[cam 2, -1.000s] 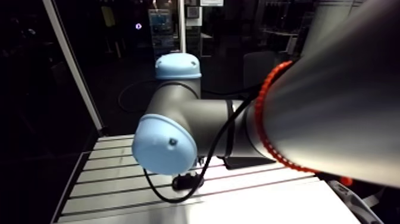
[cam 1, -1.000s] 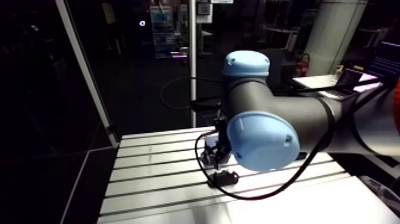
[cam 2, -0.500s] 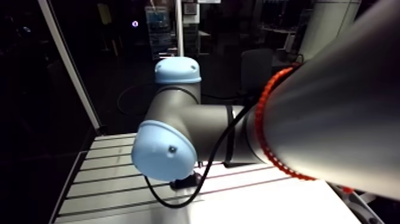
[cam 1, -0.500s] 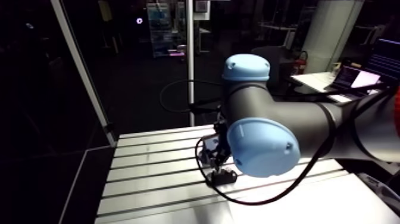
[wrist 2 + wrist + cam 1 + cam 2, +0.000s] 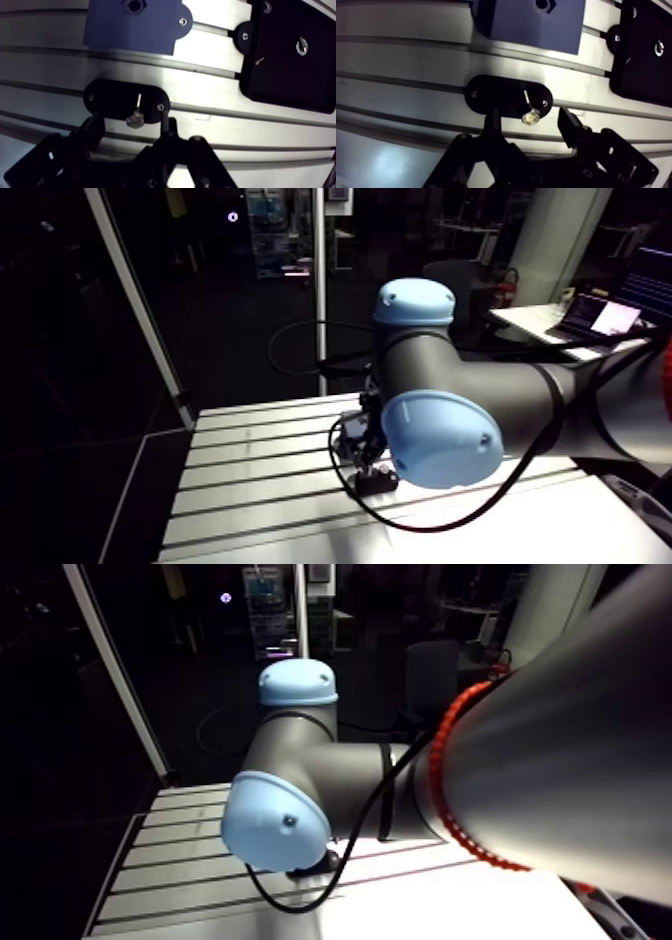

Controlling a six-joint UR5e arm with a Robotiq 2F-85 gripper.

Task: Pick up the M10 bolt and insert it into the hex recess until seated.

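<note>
Silver screws (image 5: pixel 474 94) fasten the black oval holder at its ends, so the M10 bolt (image 5: pixel 530 117) will come loose and leave the holder behind when the robot's gripper lifts.
In the wrist view the M10 bolt (image 5: pixel 530 116) lies on a black oval holder (image 5: pixel 503 95), its silver hex head toward the gripper and its thin shaft pointing away. My gripper (image 5: pixel 531 122) is open. One dark fingertip stands on each side of the bolt head, and neither touches it. Ahead of the holder sits a blue block (image 5: pixel 536 25) with the hex recess (image 5: pixel 545 4) in the middle of its top. In the arm view the gripper (image 5: pixel 364 454) hangs low over the holder (image 5: pixel 377 482), largely hidden by the arm's blue joint cap.
A large black plate (image 5: pixel 646 50) with a small silver fitting is bolted to the slotted aluminium table (image 5: pixel 411 60), beside the blue block. The table's left edge (image 5: pixel 185 488) drops off to a dark floor.
The arm view has shifted slightly, so the camera moved. The gripper stays over the black holder, and it has come down lower toward it with the arm.
</note>
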